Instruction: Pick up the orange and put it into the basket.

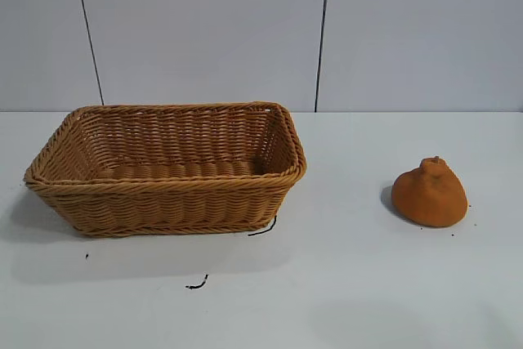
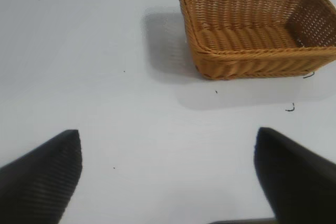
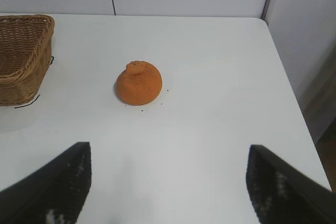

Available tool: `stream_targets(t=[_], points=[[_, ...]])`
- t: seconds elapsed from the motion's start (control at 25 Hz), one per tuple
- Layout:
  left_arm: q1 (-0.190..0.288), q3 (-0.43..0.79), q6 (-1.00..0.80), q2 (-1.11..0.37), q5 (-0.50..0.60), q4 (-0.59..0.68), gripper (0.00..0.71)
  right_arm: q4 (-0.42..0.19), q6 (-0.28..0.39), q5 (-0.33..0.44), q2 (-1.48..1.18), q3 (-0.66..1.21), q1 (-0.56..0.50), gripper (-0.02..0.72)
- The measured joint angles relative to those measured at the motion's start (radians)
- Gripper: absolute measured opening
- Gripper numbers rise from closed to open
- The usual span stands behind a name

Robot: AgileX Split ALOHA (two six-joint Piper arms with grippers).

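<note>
The orange sits low and squat on a broad base, so I expect it to settle neck up rather than roll when I lower it into the basket.
The orange sits on the white table at the right, its knobby neck up; the right wrist view has the orange ahead of the fingers. The wicker basket stands empty at the left, also seen as the basket from the left wrist and as a corner of the basket from the right wrist. My right gripper is open, well short of the orange, with nothing between its fingers. My left gripper is open over bare table, away from the basket. Neither arm shows in the exterior view.
Small dark thread scraps lie on the table in front of the basket. The table's right edge runs well to the right of the orange, with a wall panel beyond it. Bare white surface lies between basket and orange.
</note>
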Motion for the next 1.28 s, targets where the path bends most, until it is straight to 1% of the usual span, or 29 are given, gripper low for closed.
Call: stream_targets(t=[0.24, 0.4, 0.48, 0.64, 0.76, 0.84, 1.04, 1.28], points=[[0.000, 0.000, 0.000, 0.000, 0.000, 0.000, 0.639, 0.000, -0.002, 0.000, 0.000, 0.000, 0.000, 0.582], [0.000, 0.000, 0.000, 0.000, 0.000, 0.000, 0.639, -0.006, -0.027, -0.004, 0.012, -0.003, 0.000, 0.582], [0.000, 0.000, 0.000, 0.000, 0.000, 0.000, 0.639, -0.009, -0.031, -0.007, 0.069, -0.019, 0.000, 0.582], [0.000, 0.000, 0.000, 0.000, 0.000, 0.000, 0.639, -0.011, -0.034, 0.007, 0.295, -0.090, 0.000, 0.582], [0.000, 0.000, 0.000, 0.000, 0.000, 0.000, 0.639, -0.006, -0.034, 0.020, 0.526, -0.174, 0.000, 0.582], [0.000, 0.000, 0.000, 0.000, 0.000, 0.000, 0.639, 0.011, -0.034, 0.029, 0.671, -0.245, 0.000, 0.582], [0.000, 0.000, 0.000, 0.000, 0.000, 0.000, 0.639, 0.075, -0.034, 0.023, 1.024, -0.413, 0.000, 0.582], [0.000, 0.000, 0.000, 0.000, 0.000, 0.000, 0.639, 0.101, -0.034, -0.002, 1.406, -0.620, 0.000, 0.582]])
